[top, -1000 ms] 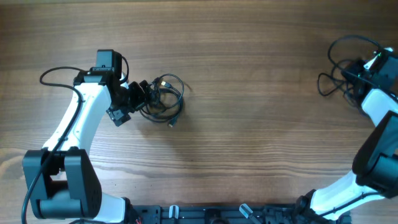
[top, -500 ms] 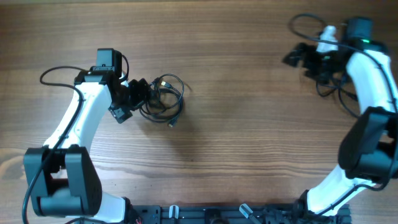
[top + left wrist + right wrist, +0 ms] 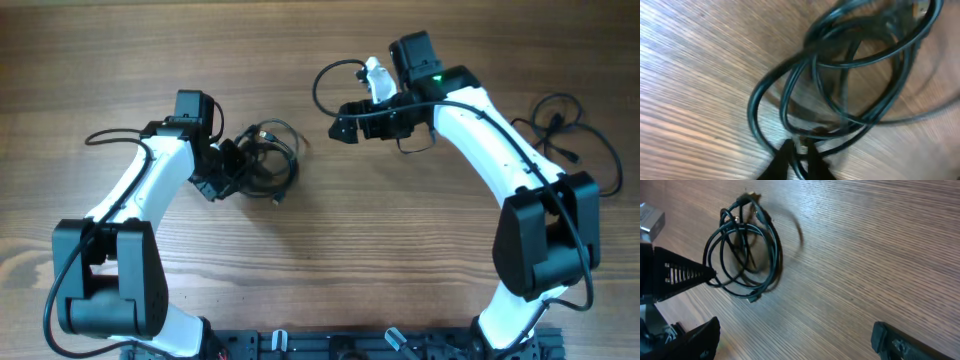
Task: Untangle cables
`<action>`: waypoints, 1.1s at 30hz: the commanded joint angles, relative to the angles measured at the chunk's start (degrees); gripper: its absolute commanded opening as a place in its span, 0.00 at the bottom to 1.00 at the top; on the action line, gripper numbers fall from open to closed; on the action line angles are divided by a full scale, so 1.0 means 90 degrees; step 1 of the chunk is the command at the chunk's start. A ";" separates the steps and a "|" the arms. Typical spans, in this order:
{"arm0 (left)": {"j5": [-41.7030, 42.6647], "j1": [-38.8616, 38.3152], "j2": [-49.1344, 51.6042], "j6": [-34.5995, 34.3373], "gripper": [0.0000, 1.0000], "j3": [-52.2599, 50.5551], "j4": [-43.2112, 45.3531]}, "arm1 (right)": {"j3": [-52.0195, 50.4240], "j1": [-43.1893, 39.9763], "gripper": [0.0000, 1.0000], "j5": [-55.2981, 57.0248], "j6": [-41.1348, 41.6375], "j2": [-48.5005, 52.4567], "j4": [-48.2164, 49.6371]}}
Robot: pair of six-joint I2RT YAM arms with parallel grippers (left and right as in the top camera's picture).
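The black cables bend in smooth, round loops. I expect the strand of cable to curve out in a wide arc when I pull the bundle apart.
A small coiled bundle of thin black cables lies left of the table's middle. My left gripper sits at the bundle's left edge. In the left wrist view its fingertips are pinched shut on one strand of the loops, near a small metallic plug. My right gripper hovers right of the bundle, apart from it, with its jaws wide open and empty. The right wrist view shows the bundle ahead at upper left. Another loose black cable lies at the far right.
The wooden tabletop spans the whole view. A thicker black wire loops off the right arm near its wrist. The left arm's dark finger reaches into the right wrist view from the left.
My left gripper has shut on a strand of the coiled bundle. The right arm has swung from the far right edge toward the middle, opened, and left a cable lying at the right.
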 commanded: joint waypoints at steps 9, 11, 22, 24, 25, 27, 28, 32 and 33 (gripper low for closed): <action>0.3912 0.1052 -0.0228 -0.0104 0.04 0.0177 0.0481 | -0.0022 -0.0784 1.00 -0.2771 -0.1916 0.0119 -0.0646; 0.5523 0.1064 -0.0228 -0.0117 0.04 0.0180 0.1280 | -0.0034 -0.0780 1.00 -0.3852 -0.2336 0.0119 -0.0714; 0.7983 0.1064 -0.0687 -0.4116 0.04 0.0189 0.6246 | -0.0063 -0.0466 1.00 -0.2759 -0.1447 0.0155 0.0301; 0.7978 0.1066 -0.0872 -0.4898 0.04 0.0189 0.6557 | -0.0063 -0.0238 1.00 -0.2730 -0.1426 0.0160 0.0993; 0.7978 0.1069 -0.0959 -0.5515 0.04 0.0189 0.6822 | -0.0063 -0.0143 1.00 -0.2531 -0.1430 0.0160 0.1285; 0.7881 0.1071 -0.1049 -0.6790 0.04 0.0189 0.7594 | -0.0063 0.0066 1.00 -0.1919 -0.1469 0.0163 0.1778; 0.7805 0.1071 -0.1049 -0.7111 0.04 0.0189 0.7927 | -0.0063 0.0129 1.00 -0.1936 -0.1469 0.0163 0.1899; 0.7521 0.1132 -0.1049 -0.8556 0.04 0.0189 0.8335 | -0.0063 0.0248 0.99 -0.3611 -0.2363 0.0160 0.1948; 0.7470 0.1163 -0.1049 -0.8731 0.04 0.0189 0.8335 | -0.0063 0.0250 0.99 -0.3633 -0.2382 0.0160 0.1957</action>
